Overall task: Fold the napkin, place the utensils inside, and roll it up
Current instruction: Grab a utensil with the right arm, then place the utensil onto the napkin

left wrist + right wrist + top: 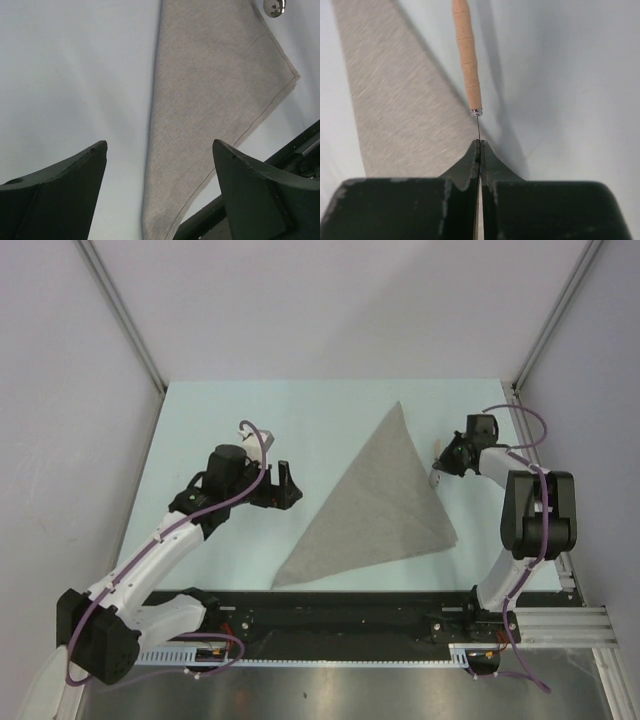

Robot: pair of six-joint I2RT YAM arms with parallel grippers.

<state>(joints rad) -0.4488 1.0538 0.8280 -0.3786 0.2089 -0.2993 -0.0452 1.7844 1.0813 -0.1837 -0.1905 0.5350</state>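
My right gripper should go on over the clear napkin and let go inside its long edge (347, 495). The utensil's wooden handle points away, just like the napkin's tip.
The napkin (385, 500) lies flat on the pale table (220, 415), folded into a light-grey triangle with its tip pointing away; it also fills the middle of the left wrist view (215, 85). My right gripper (447, 462) hovers just off the napkin's right edge, and its jaws (480, 142) are shut on the thin metal part of a utensil, seen edge-on. The utensil's tan wooden handle (466, 55) sticks out ahead of the jaws. My left gripper (283, 483) stands open left of the napkin, nothing between its fingers (159, 142). A shiny metal utensil end (274, 6) shows beyond the napkin.
A black rail (350, 605) runs along the table's near edge and shows in the left wrist view (295, 150). White walls with metal posts (125, 315) close in the table on the left, back and right.
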